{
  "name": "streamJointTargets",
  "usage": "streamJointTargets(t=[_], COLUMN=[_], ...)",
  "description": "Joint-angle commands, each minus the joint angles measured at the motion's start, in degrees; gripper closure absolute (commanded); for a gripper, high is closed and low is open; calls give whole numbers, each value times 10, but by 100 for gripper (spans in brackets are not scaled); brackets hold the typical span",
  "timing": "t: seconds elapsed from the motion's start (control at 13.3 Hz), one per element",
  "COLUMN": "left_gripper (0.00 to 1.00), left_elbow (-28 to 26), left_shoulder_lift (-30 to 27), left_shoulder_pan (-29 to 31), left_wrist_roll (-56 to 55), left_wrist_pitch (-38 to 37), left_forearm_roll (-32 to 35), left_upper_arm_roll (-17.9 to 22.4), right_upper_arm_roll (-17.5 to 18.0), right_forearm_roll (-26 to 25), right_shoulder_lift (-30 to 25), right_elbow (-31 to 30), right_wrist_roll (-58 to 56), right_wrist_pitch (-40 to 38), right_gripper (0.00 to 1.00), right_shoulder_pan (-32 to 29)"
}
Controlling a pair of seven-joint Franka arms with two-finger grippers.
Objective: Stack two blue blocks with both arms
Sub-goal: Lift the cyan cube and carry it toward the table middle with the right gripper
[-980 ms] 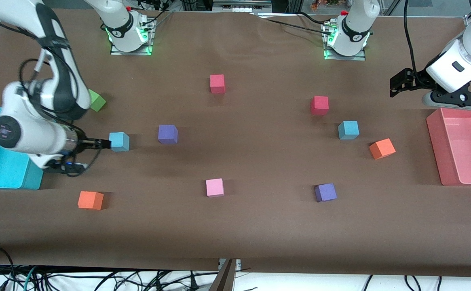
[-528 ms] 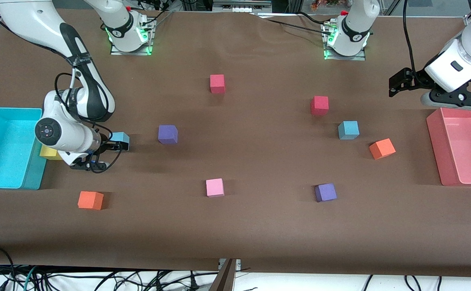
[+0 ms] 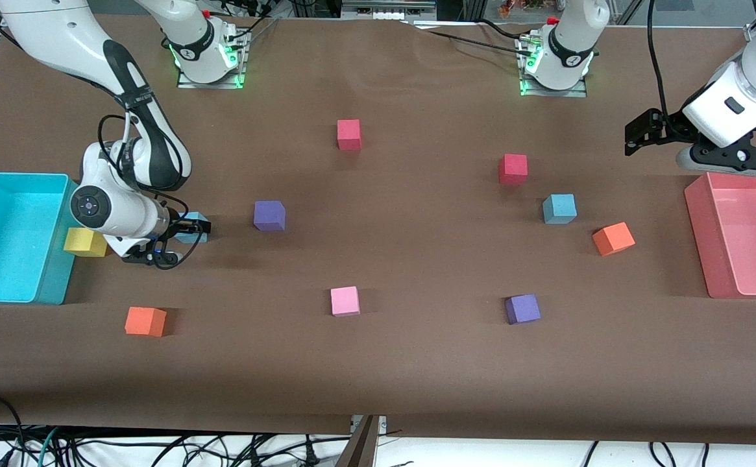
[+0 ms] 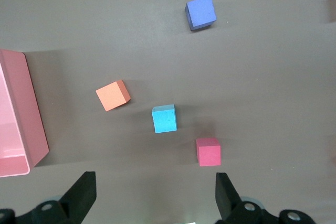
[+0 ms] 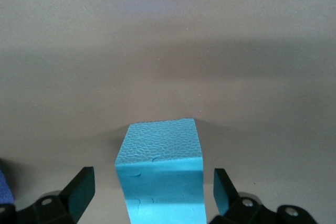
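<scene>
The blue block (image 5: 160,174) has small curved dents (image 5: 137,201) on its front side, so I expect it to pinch in at its sides when the robot squeezes and lifts it.
One blue block (image 3: 196,237) lies on the table near the right arm's end. My right gripper (image 3: 199,227) is low around it and open. In the right wrist view the block (image 5: 160,140) stands between the two fingers of the right gripper (image 5: 152,187), with a gap on each side. The second blue block (image 3: 559,208) lies toward the left arm's end, also in the left wrist view (image 4: 164,118). My left gripper (image 3: 637,133) waits in the air, open and empty, over the table beside the pink bin; it also shows in the left wrist view (image 4: 155,198).
A cyan bin (image 3: 53,285) and a yellow cube (image 3: 82,242) sit close by the right arm. A pink bin (image 3: 702,240) stands at the left arm's end. Purple cubes (image 3: 269,215) (image 3: 522,309), orange cubes (image 3: 145,321) (image 3: 613,238), red cubes (image 3: 348,134) (image 3: 513,168) and a pink cube (image 3: 344,301) are scattered.
The right arm has swung in off the cyan bin and its gripper has slid around the blue block. The left arm has barely moved.
</scene>
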Motion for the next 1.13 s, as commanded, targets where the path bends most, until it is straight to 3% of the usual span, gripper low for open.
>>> streamJointTargets(t=[0.0,0.08,0.15,0.23,0.45,0.68,1.06], left_gripper=[0,0,0,0,0,0,0], left_elbow=[10,13,13,13,13,14,13], left_shoulder_lift=[-1,0,1,1,2,1,1], left_shoulder_pan=[2,2,2,2,2,2,1], left_wrist_roll=[-1,-2,-2,-2,-1,1,-1], left_wrist_pitch=[-9,-11,-11,-11,-11,-11,-11], left_forearm_roll=[13,13,13,13,12,13,13], left_upper_arm_roll=[-5,-5,-5,-5,-5,-1,-3], right_upper_arm_roll=[0,-1,-1,-1,0,3,4], right_forearm_roll=[0,-1,-1,-1,1,1,8], right_shoulder_lift=[-10,-6,-5,-5,-6,-2,43], right_elbow=[-19,-19,-18,-15,1,105,266], right_wrist_roll=[-2,-3,-3,-1,2,23,98], right_wrist_pitch=[6,6,6,5,2,-130,-263], right_gripper=[6,35,79,100,100,100,100], right_shoulder_pan=[-2,-3,-4,-3,-2,12,112])
